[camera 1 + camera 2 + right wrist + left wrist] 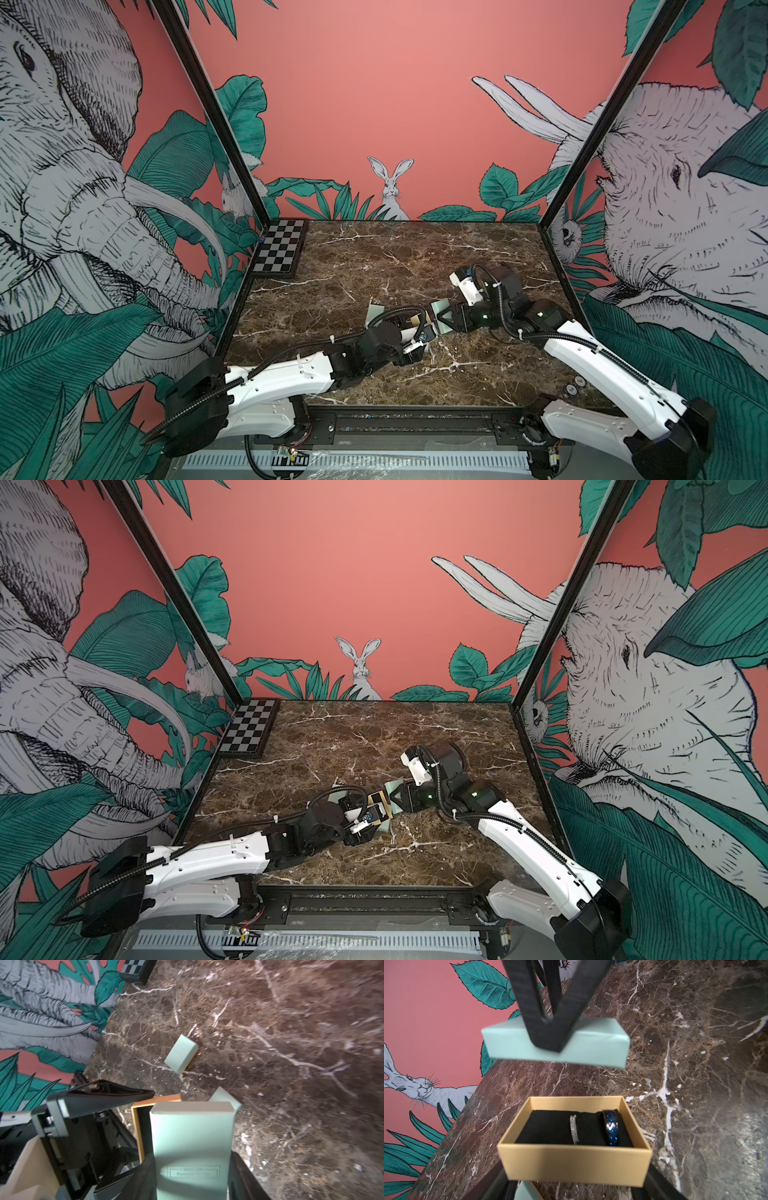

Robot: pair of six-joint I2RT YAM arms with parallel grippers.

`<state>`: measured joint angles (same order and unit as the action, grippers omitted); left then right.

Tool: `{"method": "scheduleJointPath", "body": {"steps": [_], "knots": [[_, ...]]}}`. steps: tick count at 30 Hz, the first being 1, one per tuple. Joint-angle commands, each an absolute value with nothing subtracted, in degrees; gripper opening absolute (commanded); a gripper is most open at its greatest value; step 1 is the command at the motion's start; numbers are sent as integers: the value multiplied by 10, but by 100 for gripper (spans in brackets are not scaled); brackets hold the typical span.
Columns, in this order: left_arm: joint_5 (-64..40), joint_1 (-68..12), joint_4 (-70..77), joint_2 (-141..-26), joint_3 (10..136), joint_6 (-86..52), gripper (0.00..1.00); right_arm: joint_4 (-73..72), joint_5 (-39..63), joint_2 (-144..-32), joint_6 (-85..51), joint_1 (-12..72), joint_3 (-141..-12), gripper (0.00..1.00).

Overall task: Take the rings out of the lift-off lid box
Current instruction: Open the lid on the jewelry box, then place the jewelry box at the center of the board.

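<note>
I should keep holding the tan box with my left gripper for now, as my right gripper still holds the green lid and both rings are in the tan box's foam.
My left gripper is shut on the open tan box, with one finger on each of two opposite walls. Two rings stand upright in its black foam: a sparkly silver ring and a dark ring with blue flecks. The mint-green lid is off the box and held just above and beyond it. My right gripper is shut on that lid, and one of its black fingers crosses the lid's side. In both top views the two grippers meet mid-table, the lid beside the tan box.
A closed mint-green box lies on the marble table behind the left wrist. Another mint piece lies under the held box. A chessboard sits at the back left corner, and two small round discs lie front right.
</note>
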<state>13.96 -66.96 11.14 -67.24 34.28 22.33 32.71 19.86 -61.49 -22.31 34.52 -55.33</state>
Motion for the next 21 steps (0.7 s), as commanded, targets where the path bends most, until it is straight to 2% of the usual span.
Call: {"method": "scheduleJointPath", "body": {"steps": [1, 5, 9, 21], "knots": [[119, -667, 147, -689, 349, 222, 7, 352, 106, -602, -230, 317, -554, 35], [89, -666, 192, -745, 373, 223, 7, 384, 30, -627, -257, 262, -546, 33], [65, -666, 231, -827, 417, 232, 7, 399, -4, -655, -274, 231, -537, 30], [-47, -625, 316, -1057, 568, 185, 9, 379, -64, -691, -289, 182, -494, 34]]}}
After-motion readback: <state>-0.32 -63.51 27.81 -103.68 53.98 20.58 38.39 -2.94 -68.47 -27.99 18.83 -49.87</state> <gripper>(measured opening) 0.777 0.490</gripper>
